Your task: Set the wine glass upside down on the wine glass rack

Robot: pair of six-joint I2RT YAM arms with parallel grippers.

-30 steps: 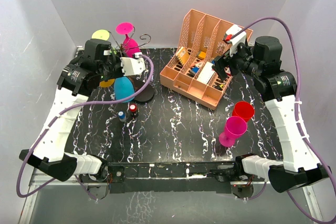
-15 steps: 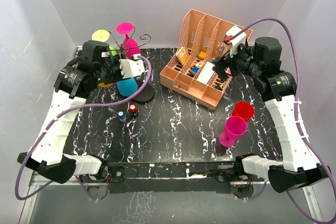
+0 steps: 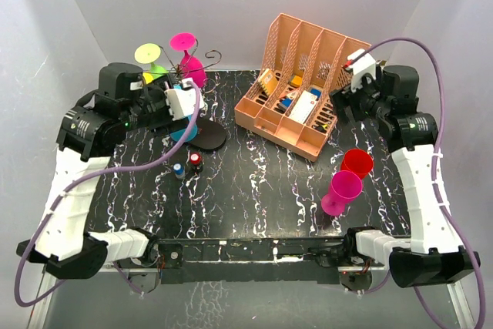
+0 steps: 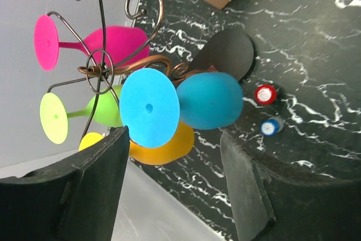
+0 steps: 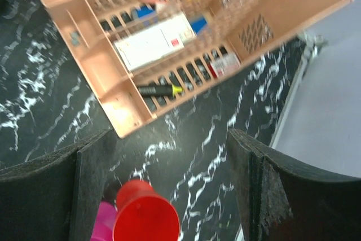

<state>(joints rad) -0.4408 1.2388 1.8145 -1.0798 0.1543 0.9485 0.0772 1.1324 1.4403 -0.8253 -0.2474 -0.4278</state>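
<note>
The red wine glass (image 3: 355,167) is standing upright far from the rack. Next, my right gripper grips its rim (image 3: 367,154) and passes the glass's foot to my left gripper.
The wine glass rack (image 3: 202,65) is a dark wire tree on a black oval base (image 3: 209,138) at the back left. A blue wine glass (image 4: 210,100) hangs on it upside down, its round foot (image 4: 149,108) facing my left wrist camera; it also shows in the top view (image 3: 183,132). My left gripper (image 4: 175,190) is open and empty, just short of the blue glass, left of the rack in the top view (image 3: 185,104). A red wine glass (image 3: 357,163) and a magenta one (image 3: 343,189) stand at the right. My right gripper (image 5: 169,184) is open and empty above them.
Magenta (image 4: 115,40), green (image 4: 104,111) and orange (image 4: 166,146) glasses also hang on the rack. A peach file organiser (image 3: 296,86) with papers and pens stands at the back centre-right. Two small bottles, red-capped (image 3: 196,159) and blue-capped (image 3: 178,169), stand near the rack's base.
My left arm has drawn back to the left, away from the rack, while the blue glass stays hanging there. My right gripper has moved right, away from the organiser.
</note>
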